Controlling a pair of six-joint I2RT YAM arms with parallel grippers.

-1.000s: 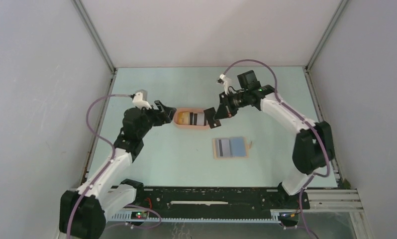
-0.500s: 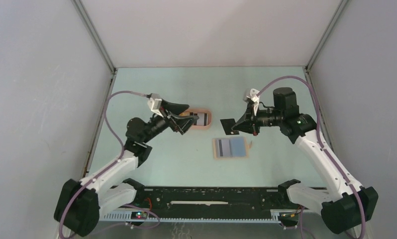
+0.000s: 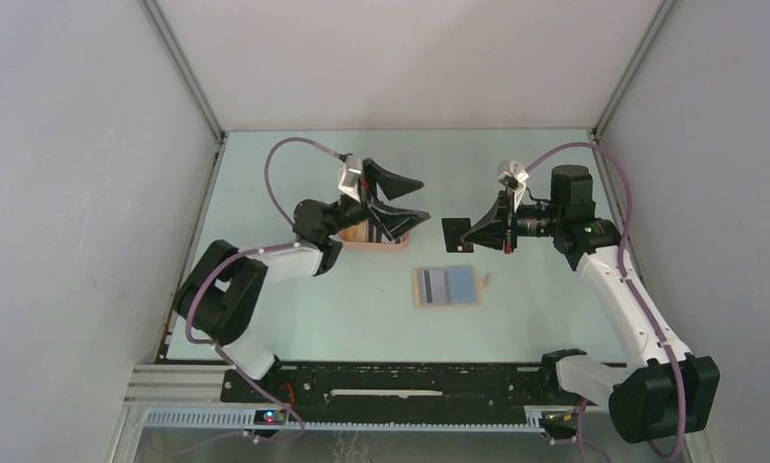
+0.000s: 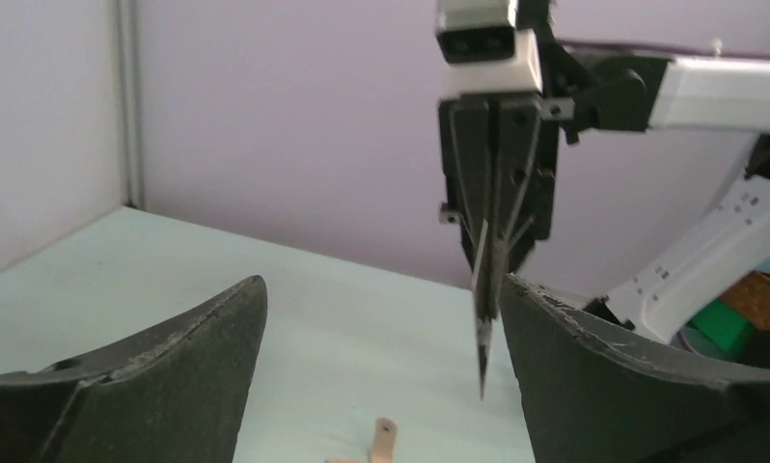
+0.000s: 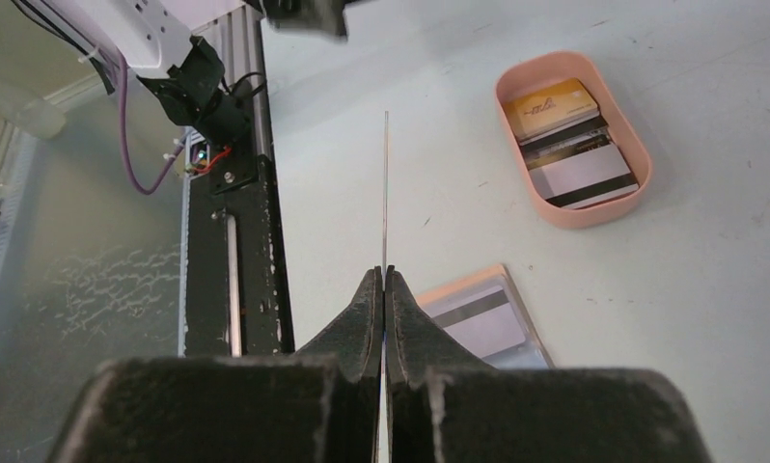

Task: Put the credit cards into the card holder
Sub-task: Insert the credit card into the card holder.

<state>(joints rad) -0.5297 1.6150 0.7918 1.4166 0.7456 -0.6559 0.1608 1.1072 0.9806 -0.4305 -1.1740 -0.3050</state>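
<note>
The robot's right gripper has the black credit card mid-side, so the left gripper should grip the card's loose side while the right gripper takes a new hold near a corner.
My right gripper is shut on a black credit card, held on edge above the table. In the right wrist view that card shows as a thin line running out from the closed fingertips. The tan card holder lies open below, with a grey striped card and a blue card on it. My left gripper hangs open and empty above the peach tray, facing the right gripper. Its wrist view shows both wide fingers and the black card edge-on beyond them.
The peach tray holds a yellow-orange card and striped cards. The holder's snap tab lies on the table at the holder's right edge. Grey walls enclose the table on three sides. A black rail runs along the near edge.
The right arm drew back to the right, carrying the black card away from the tray. The left arm swung over the tray and its jaws opened wider.
</note>
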